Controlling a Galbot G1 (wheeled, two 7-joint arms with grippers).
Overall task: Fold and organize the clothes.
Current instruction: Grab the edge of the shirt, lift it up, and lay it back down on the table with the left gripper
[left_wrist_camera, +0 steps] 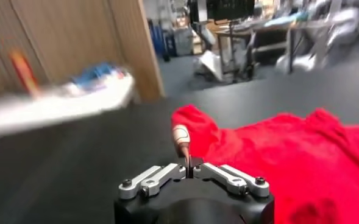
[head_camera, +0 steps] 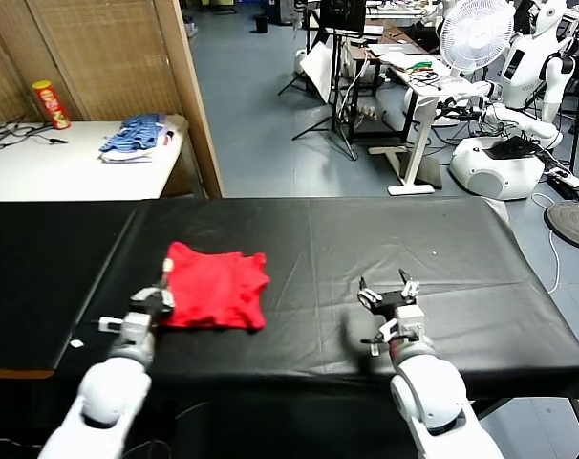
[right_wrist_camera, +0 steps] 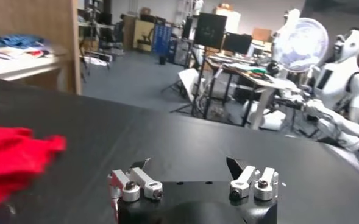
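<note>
The T-shirt's body lies toward my right gripper while my left gripper pinches the red T-shirt's outer edge, so I should fold that edge over the T-shirt's body.
The red T-shirt lies crumpled and partly folded on the black table, left of centre. My left gripper is at the shirt's left edge, low on the table. In the left wrist view the left gripper has its jaws closed together, pinching the near edge of the red T-shirt. My right gripper rests to the right, well apart from the shirt, its jaws wide open and empty. The right wrist view shows that gripper with the red T-shirt far off to one side.
A white side table at the back left carries a blue-and-white pile of folded garments and a red can. A wooden partition stands behind the black table. A fan, desks and another robot fill the room beyond.
</note>
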